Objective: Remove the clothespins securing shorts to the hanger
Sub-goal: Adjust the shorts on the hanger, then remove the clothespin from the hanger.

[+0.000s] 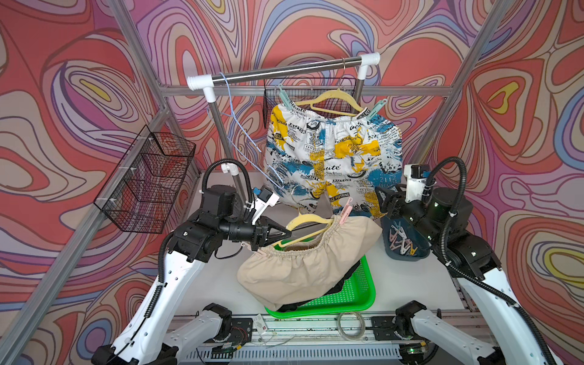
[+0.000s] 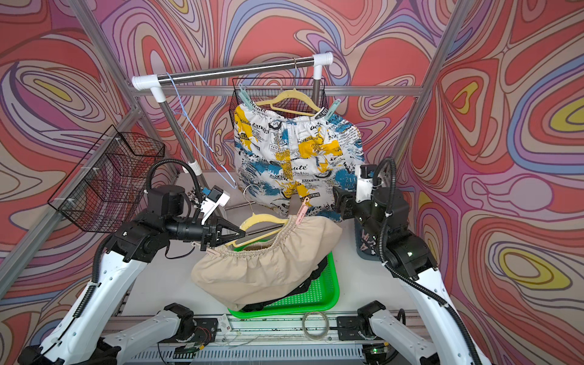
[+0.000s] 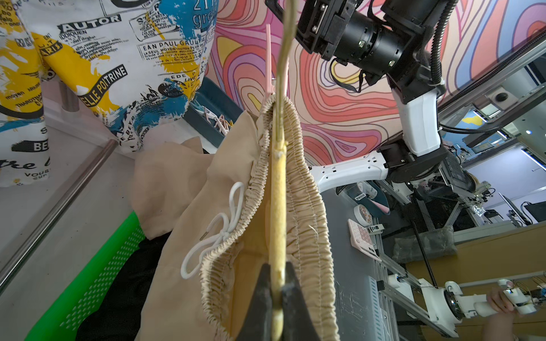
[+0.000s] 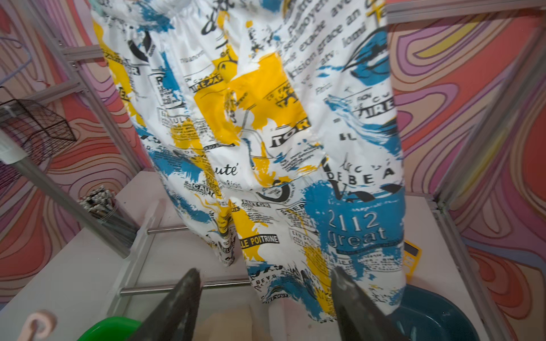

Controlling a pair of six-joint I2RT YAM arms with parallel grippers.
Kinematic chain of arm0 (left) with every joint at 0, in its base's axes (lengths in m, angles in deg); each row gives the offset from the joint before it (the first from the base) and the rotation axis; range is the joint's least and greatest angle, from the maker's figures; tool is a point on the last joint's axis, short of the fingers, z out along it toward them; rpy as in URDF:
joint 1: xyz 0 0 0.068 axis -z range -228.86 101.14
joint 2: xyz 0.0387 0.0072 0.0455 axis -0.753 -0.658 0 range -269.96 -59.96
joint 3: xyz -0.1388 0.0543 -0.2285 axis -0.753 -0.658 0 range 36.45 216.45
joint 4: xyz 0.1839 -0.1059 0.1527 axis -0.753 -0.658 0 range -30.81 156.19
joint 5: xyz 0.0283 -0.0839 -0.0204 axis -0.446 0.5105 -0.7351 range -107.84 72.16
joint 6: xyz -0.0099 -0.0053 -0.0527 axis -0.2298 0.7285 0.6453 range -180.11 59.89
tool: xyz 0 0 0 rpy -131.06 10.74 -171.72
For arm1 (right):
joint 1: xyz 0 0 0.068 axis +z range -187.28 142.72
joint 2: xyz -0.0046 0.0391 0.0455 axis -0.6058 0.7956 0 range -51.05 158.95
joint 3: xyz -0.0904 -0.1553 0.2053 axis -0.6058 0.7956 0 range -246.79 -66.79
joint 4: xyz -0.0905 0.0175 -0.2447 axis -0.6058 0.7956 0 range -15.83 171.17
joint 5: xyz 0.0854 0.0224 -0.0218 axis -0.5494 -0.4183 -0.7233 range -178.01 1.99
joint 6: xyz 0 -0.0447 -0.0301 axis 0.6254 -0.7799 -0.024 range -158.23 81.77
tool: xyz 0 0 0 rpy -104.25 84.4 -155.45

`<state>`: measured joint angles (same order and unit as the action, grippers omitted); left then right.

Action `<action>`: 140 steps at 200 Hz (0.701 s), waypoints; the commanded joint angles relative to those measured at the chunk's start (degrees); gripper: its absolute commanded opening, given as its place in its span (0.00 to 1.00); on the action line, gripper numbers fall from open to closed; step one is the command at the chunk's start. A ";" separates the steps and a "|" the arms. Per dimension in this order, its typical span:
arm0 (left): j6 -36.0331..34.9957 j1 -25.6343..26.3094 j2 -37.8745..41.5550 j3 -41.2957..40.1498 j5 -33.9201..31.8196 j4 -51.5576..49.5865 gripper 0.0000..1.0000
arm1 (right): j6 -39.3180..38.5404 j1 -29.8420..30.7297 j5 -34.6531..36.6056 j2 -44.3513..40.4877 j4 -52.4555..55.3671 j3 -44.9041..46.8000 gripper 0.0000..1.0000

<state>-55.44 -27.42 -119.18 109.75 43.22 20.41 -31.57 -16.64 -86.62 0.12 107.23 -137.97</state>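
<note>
The far pink clothespin's upper end sticks up clear above the beige shorts' waistband, so I keep moving my right gripper there until its fingers are around that end.
My left gripper is shut on a yellow hanger that carries the beige shorts above the green tray. A pink clothespin clips their far waistband end to the hanger. No clothespin sits at the near end by my fingers. The printed shorts hang from the rail on a second yellow hanger with two mint-green clothespins. My right gripper stands open and empty beside their lower hem. Black shorts lie in the tray.
A green tray lies under the beige shorts. A dark blue bin with several loose clothespins stands at the right. A wire basket is mounted on the left frame. An empty blue wire hanger dangles from the rail.
</note>
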 commanded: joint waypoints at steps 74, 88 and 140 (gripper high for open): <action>-4.81 0.15 4.33 -10.68 2.97 7.84 0.00 | 3.24 -0.18 -28.24 -1.40 0.68 1.72 0.70; -4.41 0.18 5.05 -11.61 2.56 9.63 0.00 | 3.82 -0.32 -32.16 -0.36 1.21 1.75 0.70; -5.49 -0.82 5.45 -14.14 3.72 13.70 0.00 | 5.76 -2.07 -42.19 3.27 2.43 1.47 0.71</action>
<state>-59.16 -27.56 -114.40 96.83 44.42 28.80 -26.63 -17.19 -122.86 2.92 108.26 -135.46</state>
